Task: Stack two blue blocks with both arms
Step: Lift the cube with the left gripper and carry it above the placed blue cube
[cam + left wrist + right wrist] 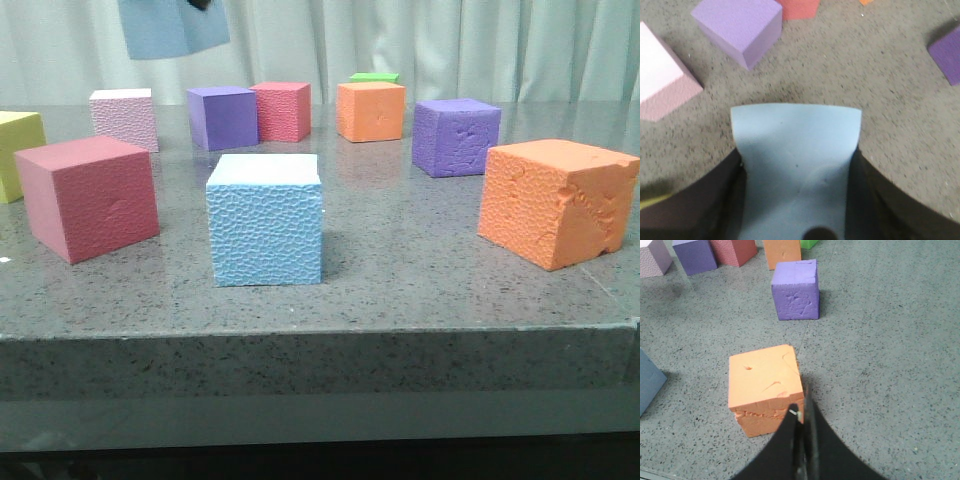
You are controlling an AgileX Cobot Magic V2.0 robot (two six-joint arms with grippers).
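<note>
I carry on carrying with my left gripper until both blocks touch, because the smoother blue block [165, 32] hangs above its neighbours and the pebbled sky-blue block's top [265, 169] is clear.
A pebbled sky-blue block [265, 220] stands on the grey table near the front middle; its corner shows in the right wrist view [647, 380]. The second, smoother blue block [172, 25] hangs high above the back left of the table. My left gripper [796, 160] is shut on it, with the block [796, 135] squeezed between the dark fingers [715, 200]. Only a dark tip of that gripper [200, 4] shows in the front view. My right gripper [802, 410] is shut and empty, above the table beside a large orange block [765, 390].
A dark pink cube [88, 195] stands at the left and the large orange cube [555, 200] at the right. Purple [455, 135], orange [370, 110], red [282, 110], purple [222, 116], pale pink [124, 118], yellow [18, 150] and green [375, 77] blocks stand behind. The table's front edge [320, 330] is close.
</note>
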